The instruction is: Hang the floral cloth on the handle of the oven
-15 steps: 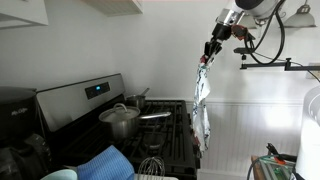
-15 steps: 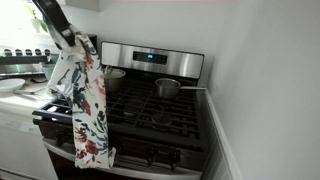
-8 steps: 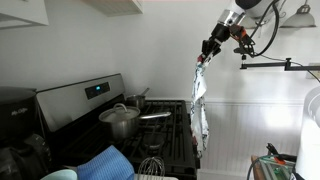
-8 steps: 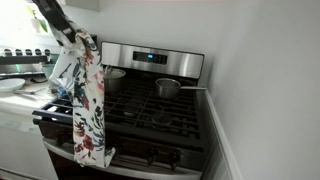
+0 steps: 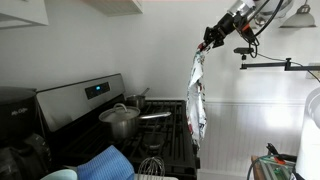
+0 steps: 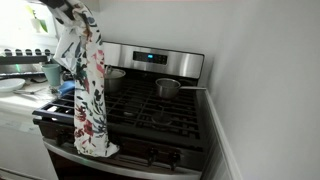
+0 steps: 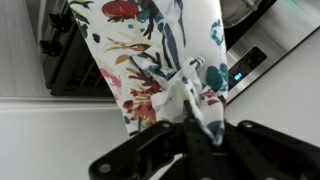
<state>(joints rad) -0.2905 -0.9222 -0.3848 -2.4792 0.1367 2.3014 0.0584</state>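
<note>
The floral cloth's lower end [image 6: 97, 147] already hangs by the oven handle while its top is held high. My gripper should move back and bring the top down in front.
My gripper [image 5: 208, 37] is shut on the top of the floral cloth [image 5: 197, 95] and holds it high in the air, so the cloth hangs straight down. In an exterior view the cloth [image 6: 88, 85] hangs in front of the oven's [image 6: 150, 110] front left corner, its lower end near the front edge. In an exterior view the oven [image 5: 95, 105] stands below and to the left of the cloth. In the wrist view the cloth [image 7: 150, 50] fills the middle, pinched between my gripper's [image 7: 193, 100] fingers. The oven handle [image 6: 130, 167] is partly hidden behind the cloth.
Two steel pots [image 6: 168, 88] [image 6: 113, 78] stand on the back burners. A blue ribbed cloth [image 5: 105, 163] and a wire whisk [image 5: 150, 166] lie near the camera. A counter with dishes [image 6: 15, 85] is beside the oven. A white wall is close by.
My gripper has risen with the cloth, lifting its lower end higher above the oven's front. The cloth has swung slightly.
</note>
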